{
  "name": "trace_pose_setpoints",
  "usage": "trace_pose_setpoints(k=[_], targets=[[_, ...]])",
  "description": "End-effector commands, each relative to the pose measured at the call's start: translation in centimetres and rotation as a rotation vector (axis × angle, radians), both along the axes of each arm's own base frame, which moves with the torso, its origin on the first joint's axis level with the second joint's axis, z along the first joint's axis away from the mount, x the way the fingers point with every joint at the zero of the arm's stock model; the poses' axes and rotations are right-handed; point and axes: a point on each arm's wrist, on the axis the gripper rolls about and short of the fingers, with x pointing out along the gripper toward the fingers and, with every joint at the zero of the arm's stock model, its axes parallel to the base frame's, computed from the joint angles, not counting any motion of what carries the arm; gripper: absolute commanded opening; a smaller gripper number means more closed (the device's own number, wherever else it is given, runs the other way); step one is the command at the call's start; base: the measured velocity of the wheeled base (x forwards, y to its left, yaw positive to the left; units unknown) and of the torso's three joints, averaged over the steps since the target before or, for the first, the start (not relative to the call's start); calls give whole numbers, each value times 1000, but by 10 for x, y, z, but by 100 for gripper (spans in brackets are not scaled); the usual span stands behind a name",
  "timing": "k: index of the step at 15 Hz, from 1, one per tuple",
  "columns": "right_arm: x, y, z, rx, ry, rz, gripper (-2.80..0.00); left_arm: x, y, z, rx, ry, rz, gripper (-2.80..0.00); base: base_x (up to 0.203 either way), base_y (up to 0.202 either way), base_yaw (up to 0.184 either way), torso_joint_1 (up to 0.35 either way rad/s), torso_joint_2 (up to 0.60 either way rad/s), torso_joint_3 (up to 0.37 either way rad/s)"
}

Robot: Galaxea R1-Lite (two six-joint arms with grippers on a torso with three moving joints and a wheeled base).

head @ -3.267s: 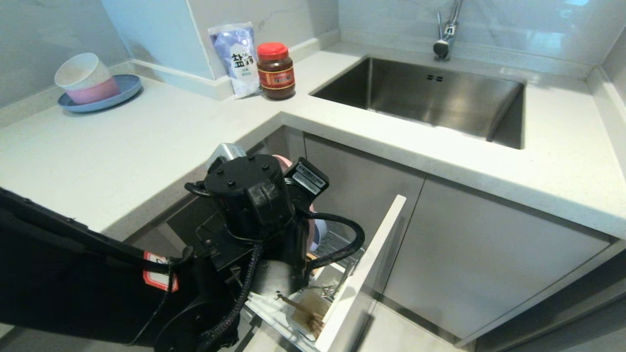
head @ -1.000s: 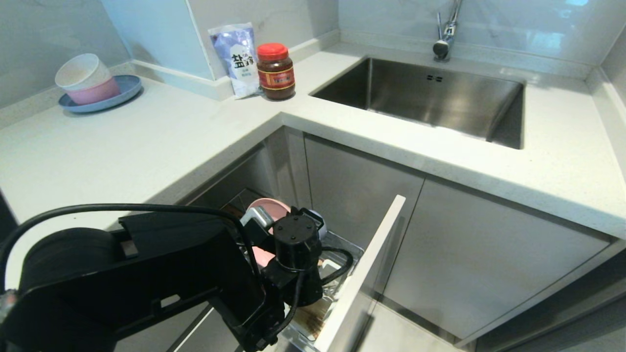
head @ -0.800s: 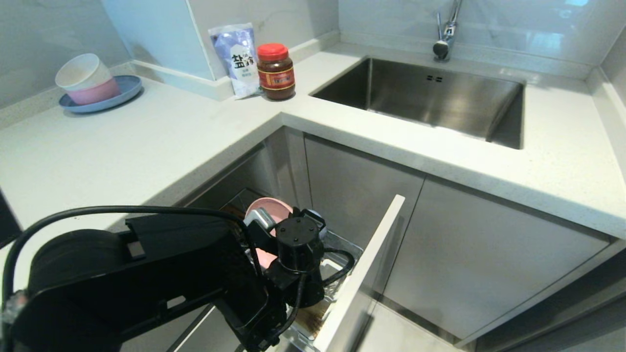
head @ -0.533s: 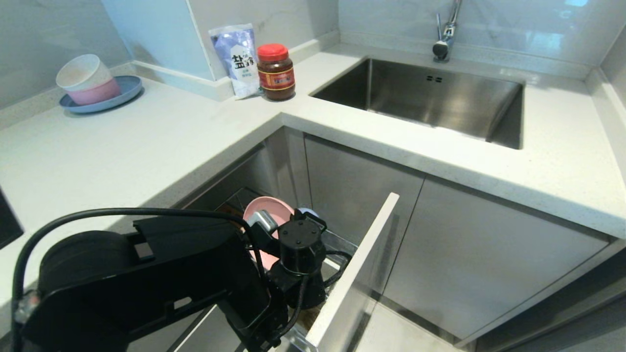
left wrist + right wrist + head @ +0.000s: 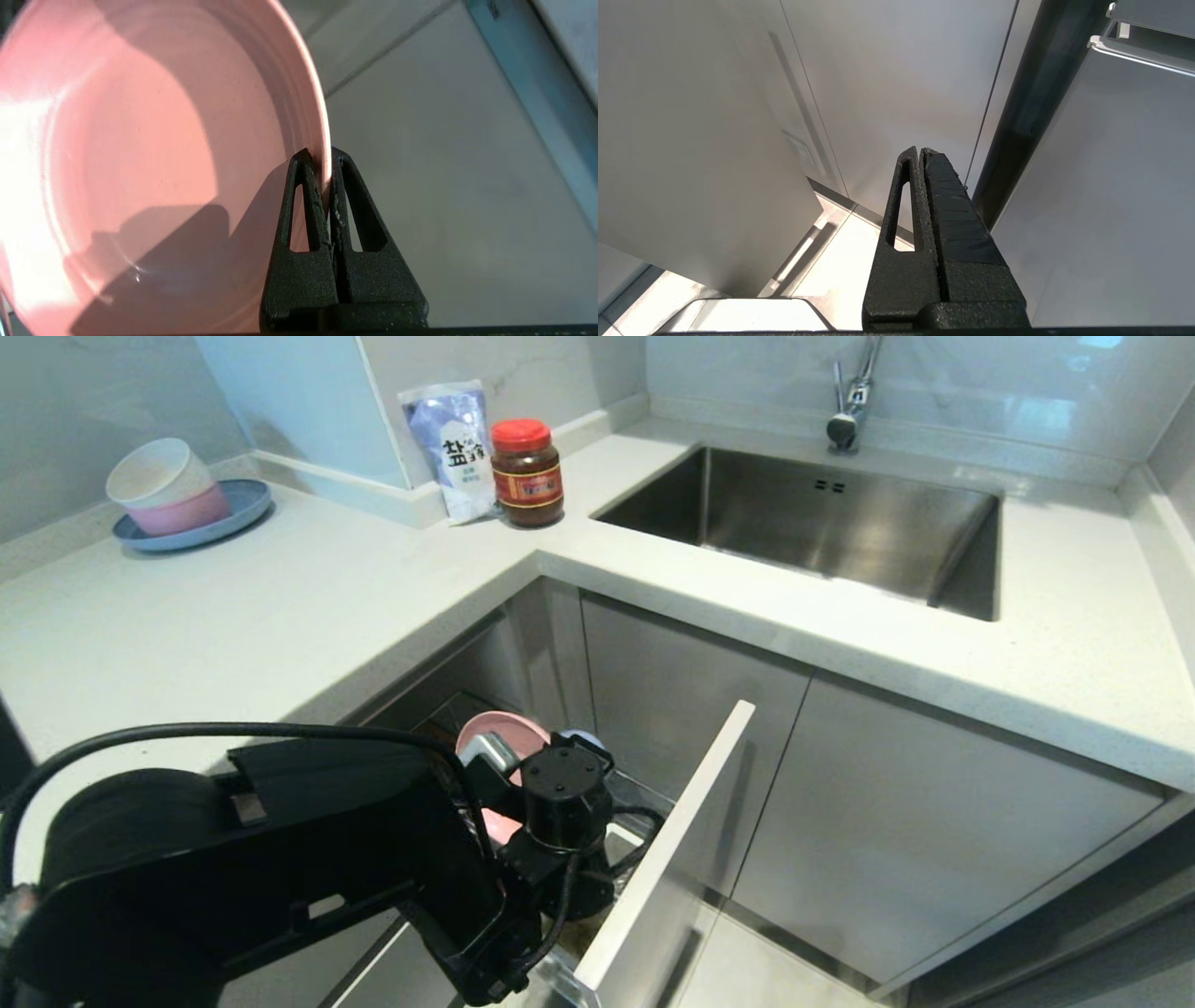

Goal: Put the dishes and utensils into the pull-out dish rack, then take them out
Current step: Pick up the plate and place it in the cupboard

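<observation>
The pink plate (image 5: 506,728) is slanted low over the dish rack. Next, my left gripper pulls the plate back and stands it on its edge next to the blue-grey bowl (image 5: 585,737).
The pink plate (image 5: 504,730) is slanted low over the pull-out dish rack (image 5: 639,800), under the counter's corner. My left gripper (image 5: 325,161) is shut on the plate's (image 5: 140,163) rim, one finger on each face. In the head view my left wrist (image 5: 565,793) covers the fingers. A sliver of the blue-grey bowl (image 5: 586,739) peeks out beside the wrist. The rack's pale front panel (image 5: 672,840) stands open to the right of the arm. My left arm hides the utensils. My right gripper (image 5: 920,151) is shut and empty, parked low beside cabinet doors, outside the head view.
On the far left of the counter (image 5: 308,597) a blue plate (image 5: 238,509) holds a pink and a white bowl. A salt bag (image 5: 453,448) and a red-lidded jar (image 5: 527,471) stand by the wall. The sink (image 5: 822,523) and faucet (image 5: 850,401) are at the back right.
Over three seconds my left arm brought the plate down toward the rack. In the last second the front panel, plate and wrist shifted slightly left, toward the cabinet.
</observation>
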Motion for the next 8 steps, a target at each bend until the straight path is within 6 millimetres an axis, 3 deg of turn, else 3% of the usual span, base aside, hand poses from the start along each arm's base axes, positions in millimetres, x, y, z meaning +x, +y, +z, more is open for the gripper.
trace_pose_setpoints(k=[1, 4, 8], targets=[[0, 0, 0, 0, -3, 1, -280, -5, 2, 23, -62, -55, 9, -280, 0, 0, 0, 0, 0, 0], [0, 0, -1, 0, -3, 0, -280, -9, 8, 37, -81, -72, 28, -280, 0, 0, 0, 0, 0, 0], [0, 0, 0, 0, -4, 0, -280, -11, 11, 33, -91, -63, 43, -280, 0, 0, 0, 0, 0, 0]])
